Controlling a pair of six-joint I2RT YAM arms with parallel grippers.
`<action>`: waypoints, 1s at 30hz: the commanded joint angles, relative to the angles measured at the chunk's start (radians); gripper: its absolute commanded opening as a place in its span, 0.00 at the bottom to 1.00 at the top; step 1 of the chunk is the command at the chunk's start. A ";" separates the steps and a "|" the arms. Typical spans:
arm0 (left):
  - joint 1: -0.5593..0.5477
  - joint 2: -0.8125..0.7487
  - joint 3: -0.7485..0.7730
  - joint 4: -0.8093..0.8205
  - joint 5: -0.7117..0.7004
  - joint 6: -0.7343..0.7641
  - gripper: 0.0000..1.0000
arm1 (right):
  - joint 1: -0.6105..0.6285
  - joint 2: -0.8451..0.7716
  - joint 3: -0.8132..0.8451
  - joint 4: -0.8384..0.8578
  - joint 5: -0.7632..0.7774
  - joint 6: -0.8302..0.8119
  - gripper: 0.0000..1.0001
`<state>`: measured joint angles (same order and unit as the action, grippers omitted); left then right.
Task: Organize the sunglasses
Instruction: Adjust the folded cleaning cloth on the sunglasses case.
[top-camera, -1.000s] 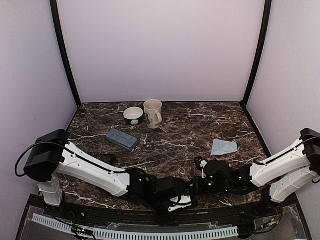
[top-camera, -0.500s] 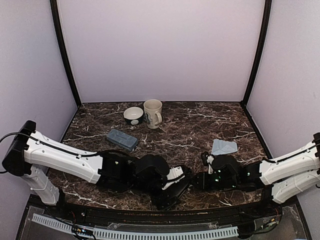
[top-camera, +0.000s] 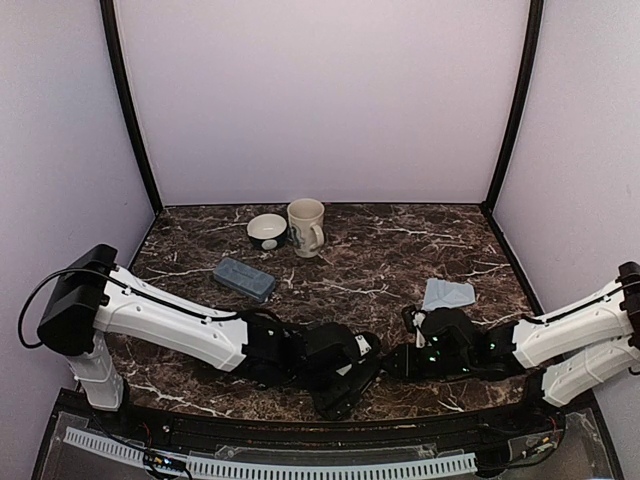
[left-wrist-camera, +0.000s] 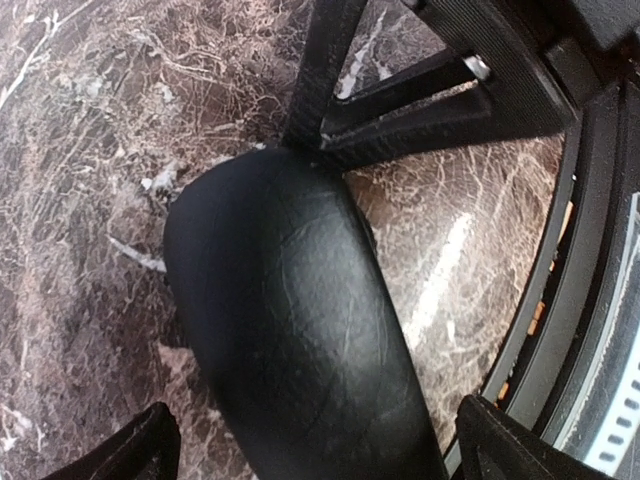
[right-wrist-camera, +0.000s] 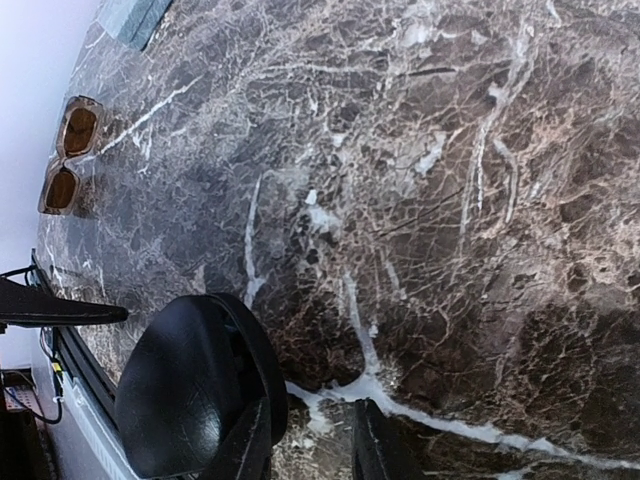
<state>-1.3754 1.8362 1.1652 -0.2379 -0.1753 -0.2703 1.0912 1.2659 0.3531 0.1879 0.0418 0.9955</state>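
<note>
The black case (left-wrist-camera: 300, 310) is at an angle to my open left gripper, so my left gripper should hold the case's sides (left-wrist-camera: 412, 400) squarely before my right gripper works the case's lid.
A black oblong case (left-wrist-camera: 290, 330) lies on the marble near the front edge, in front of both grippers. My left gripper (left-wrist-camera: 320, 450) stands wide open, one finger on each side of the case, neither pressing on it. My right gripper (right-wrist-camera: 312, 450) is open a little with bare marble in the gap. Its left finger (right-wrist-camera: 248, 448) sits right at the rim of the case (right-wrist-camera: 190, 390), whose lid looks slightly ajar. A brownish pair of sunglasses (right-wrist-camera: 68, 155) lies flat farther off on the marble. In the top view both grippers (top-camera: 350, 375) (top-camera: 402, 360) meet low in the middle.
A grey-blue case (top-camera: 244, 278) lies left of centre. A mug (top-camera: 306, 227) and a small bowl (top-camera: 266, 231) stand at the back. A blue cloth (top-camera: 447, 294) lies on the right. The black front rail (left-wrist-camera: 560, 300) runs close in front of the black case.
The left gripper has opened wide and its arm has shifted back over the case. The right gripper went from shut to slightly open and drew a little to the right.
</note>
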 joint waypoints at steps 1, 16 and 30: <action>0.018 0.048 0.054 -0.038 0.041 -0.043 0.99 | -0.008 0.032 0.000 0.065 -0.039 -0.021 0.28; 0.115 0.076 0.039 -0.073 0.070 0.011 0.55 | -0.079 0.029 -0.025 0.162 -0.113 -0.044 0.33; 0.196 0.053 0.036 -0.051 0.106 0.333 0.80 | -0.233 0.041 -0.057 0.297 -0.259 -0.080 0.45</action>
<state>-1.1992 1.9179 1.2087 -0.2855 -0.1051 -0.0383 0.8993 1.2919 0.3004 0.4191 -0.1677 0.9409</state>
